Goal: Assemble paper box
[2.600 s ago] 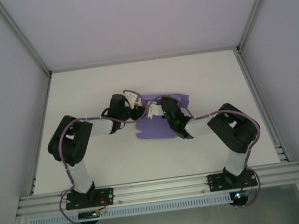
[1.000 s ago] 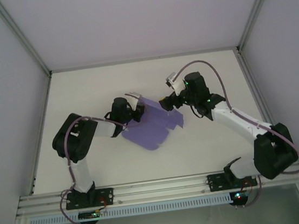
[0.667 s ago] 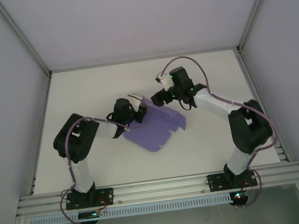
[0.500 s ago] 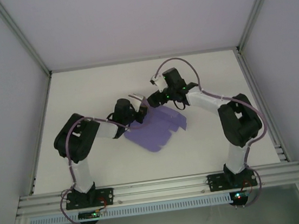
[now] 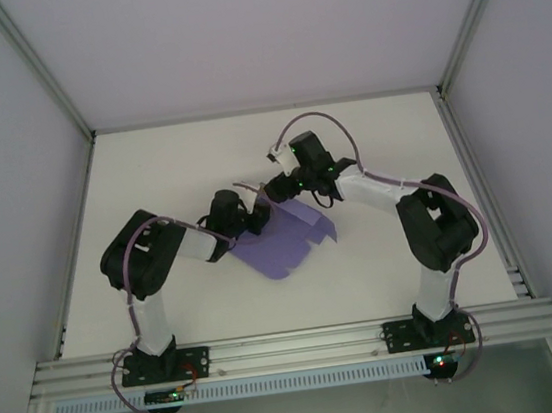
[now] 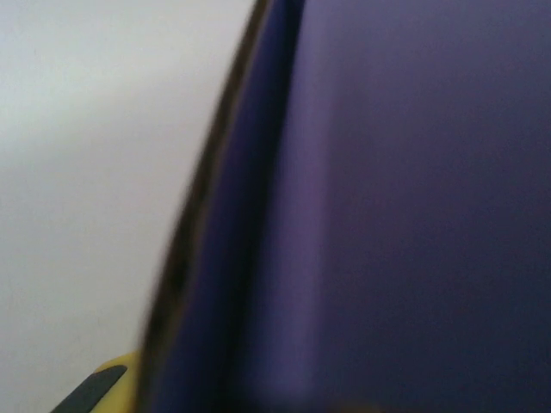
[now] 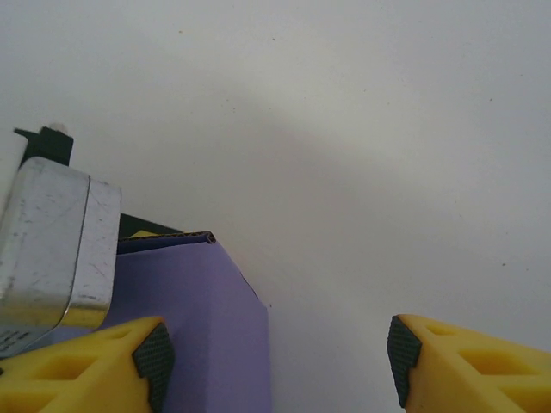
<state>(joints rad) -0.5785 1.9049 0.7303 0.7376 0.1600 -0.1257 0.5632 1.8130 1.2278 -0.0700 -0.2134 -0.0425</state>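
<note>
The paper box is lying crooked and both grippers are crowding its far corner (image 5: 262, 192), so next my right gripper goes to the raised side's other end (image 5: 327, 226) to straighten the box.
The paper box (image 5: 285, 241) is a lavender-purple card sheet lying at the middle of the white table (image 5: 171, 169), with its far-left edge lifted. My left gripper (image 5: 250, 218) is at that lifted left edge. In the left wrist view the blurred card (image 6: 413, 215) sits so close that it hides the jaws, and a bit of one yellow finger (image 6: 108, 387) shows at the bottom left. My right gripper (image 5: 272, 189) hangs over the card's far-left corner. It stands open (image 7: 277, 357), and the card's folded corner (image 7: 198, 335) lies beside its left pad.
A silver metal part of the left arm's end (image 7: 52, 232) sits close to the left of the right gripper. Aluminium frame posts and pale walls border the table. The front rail (image 5: 293, 345) carries both arm bases.
The right arm has moved a little left along the card's far edge, to its far-left corner next to the left gripper. Its jaws have opened wide. The left gripper has shifted slightly toward me.
</note>
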